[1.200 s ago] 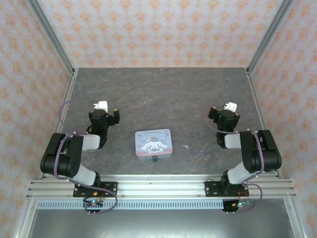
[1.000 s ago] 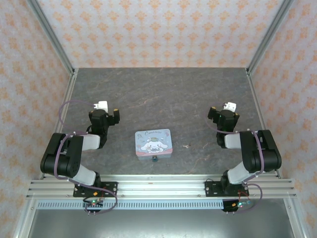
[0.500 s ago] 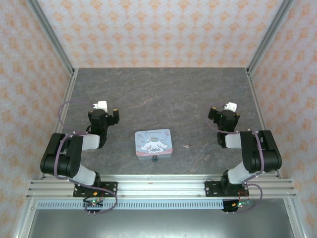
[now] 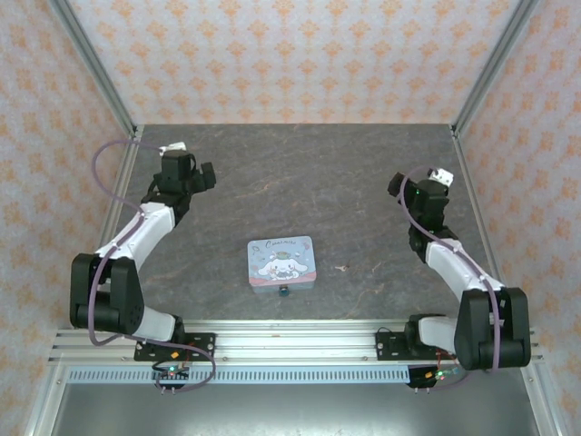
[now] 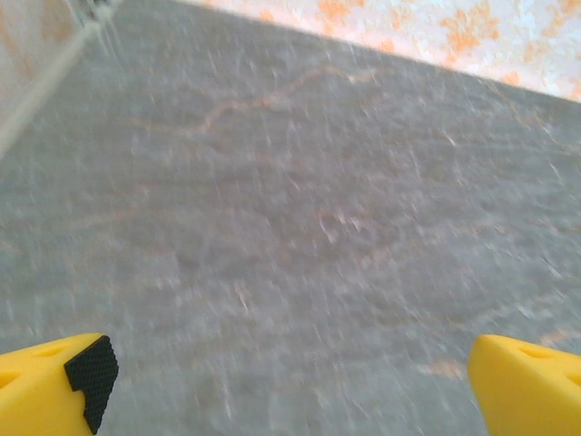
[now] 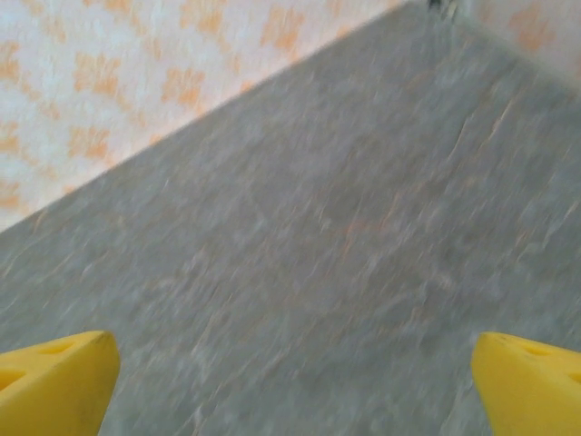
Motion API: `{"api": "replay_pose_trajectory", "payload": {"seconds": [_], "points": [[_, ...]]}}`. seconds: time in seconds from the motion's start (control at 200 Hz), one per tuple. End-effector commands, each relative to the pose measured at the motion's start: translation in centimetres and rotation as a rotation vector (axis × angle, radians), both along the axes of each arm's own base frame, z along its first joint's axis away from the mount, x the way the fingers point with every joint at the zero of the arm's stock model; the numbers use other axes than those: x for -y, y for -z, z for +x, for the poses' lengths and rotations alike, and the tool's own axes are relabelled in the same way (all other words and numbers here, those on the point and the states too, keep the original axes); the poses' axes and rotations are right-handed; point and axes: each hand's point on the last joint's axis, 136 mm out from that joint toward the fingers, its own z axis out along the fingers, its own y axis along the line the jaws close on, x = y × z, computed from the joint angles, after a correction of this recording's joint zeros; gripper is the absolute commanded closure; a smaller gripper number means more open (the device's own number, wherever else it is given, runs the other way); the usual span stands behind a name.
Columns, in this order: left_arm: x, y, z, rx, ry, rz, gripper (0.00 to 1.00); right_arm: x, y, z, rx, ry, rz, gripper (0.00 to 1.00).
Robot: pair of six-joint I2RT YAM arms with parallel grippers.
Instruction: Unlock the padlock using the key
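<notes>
The padlock (image 4: 283, 291) on the tin is close to the aluminium rail, so my left gripper and my right gripper need to move the tin by its sides (image 4: 251, 264) forward, away from the rail, before taking the key.
The tiny dark blue-teal padlock (image 4: 284, 290) hangs at the front edge of the pale blue cartoon tin (image 4: 280, 262), close to the near edge of the table. The slim grey key (image 4: 341, 268) lies flat on the table just right of the tin. My left gripper (image 4: 182, 173) is raised at the far left, well away from both. In its wrist view it (image 5: 290, 381) is open, yellow fingers (image 5: 54, 381) wide apart over bare, blurred tabletop. My right gripper (image 4: 423, 193) is raised at the far right, and it (image 6: 290, 381) is open too, with nothing between its fingers (image 6: 54, 377).
The grey stone-patterned table (image 4: 300, 182) is walled by orange-patterned panels (image 4: 290, 54) with metal posts at the back corners. An aluminium rail (image 4: 290, 341) runs along the near edge, where both arm bases are bolted.
Both arms have stretched out from their folded pose. The left gripper rose toward the far left, the right toward the far right. Tin, padlock and key have not moved.
</notes>
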Motion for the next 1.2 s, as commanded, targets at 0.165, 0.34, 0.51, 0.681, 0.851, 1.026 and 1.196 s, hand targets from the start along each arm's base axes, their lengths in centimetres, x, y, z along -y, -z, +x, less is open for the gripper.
{"api": "replay_pose_trajectory", "payload": {"seconds": [0.165,0.34,0.51,0.681,0.851,1.026,1.196], "points": [[6.8,2.6,-9.0,-0.119,0.056,-0.314,0.00,-9.7,2.1,-5.1,-0.273,-0.303,0.367,0.05],[9.1,4.1,-13.0,-0.154,0.125,-0.425,0.00,-16.8,4.3,-9.1,-0.400,-0.467,0.367,0.09],[11.9,5.1,-14.9,-0.188,0.211,-0.493,0.00,-21.5,5.6,-11.7,-0.438,-0.549,0.369,0.14],[14.1,6.5,-16.0,-0.203,0.265,-0.507,0.04,-23.8,6.9,-13.4,-0.475,-0.584,0.342,0.20],[15.3,7.6,-16.5,-0.213,0.287,-0.504,0.18,-24.5,7.6,-14.2,-0.497,-0.596,0.347,0.27],[16.3,8.3,-16.4,-0.207,0.300,-0.526,0.34,-25.2,7.8,-14.1,-0.501,-0.601,0.365,0.36],[17.7,8.7,-16.4,-0.225,0.337,-0.522,0.35,-25.8,8.0,-14.0,-0.507,-0.608,0.393,0.42]]}}
